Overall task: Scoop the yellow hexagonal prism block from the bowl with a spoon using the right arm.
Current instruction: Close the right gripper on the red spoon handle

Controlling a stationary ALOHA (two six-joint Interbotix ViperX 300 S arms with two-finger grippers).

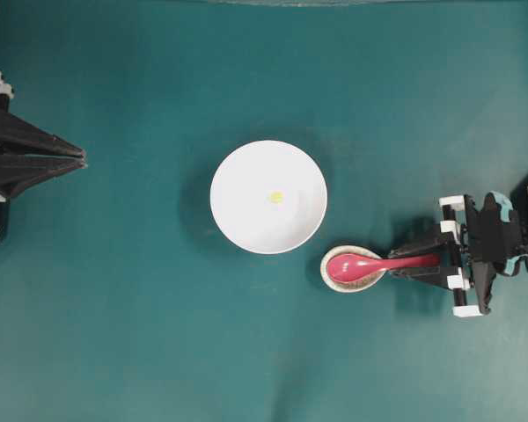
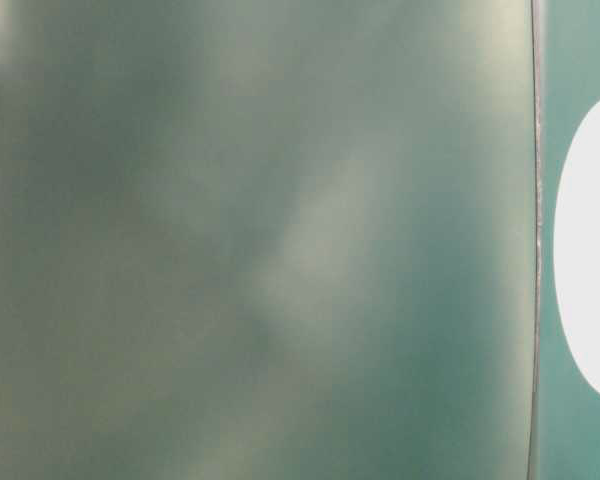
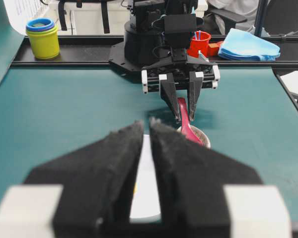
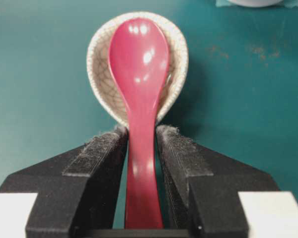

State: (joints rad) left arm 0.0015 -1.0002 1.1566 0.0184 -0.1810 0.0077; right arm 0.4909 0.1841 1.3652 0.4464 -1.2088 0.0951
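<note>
The yellow block (image 1: 276, 198) lies by itself on the bowl's smooth bottom (image 1: 250, 200), so it should slide along in front of the spoon's scoop when the robot pushes the spoon in.
The white bowl (image 1: 238, 180) sits mid-table with the tiny yellow hexagonal prism block (image 1: 275, 197) lying inside it, right of centre. The pink-red spoon (image 1: 370, 264) lies with its scoop in the speckled spoon rest (image 1: 331, 278), just right of and below the bowl. In the right wrist view the spoon (image 4: 139, 64) runs straight back between the jaws. My right gripper (image 4: 141, 131) straddles the handle, open, with thin strips of teal showing on both sides. My left gripper (image 1: 82, 158) is at the left edge, far from the bowl, shut and empty.
The table-level view is a blur, with only the bowl's white edge (image 2: 590, 250) at the right. Beyond the far table edge stand a yellow cup (image 3: 42, 37), a red cup (image 3: 198, 43) and a blue cloth (image 3: 251, 47).
</note>
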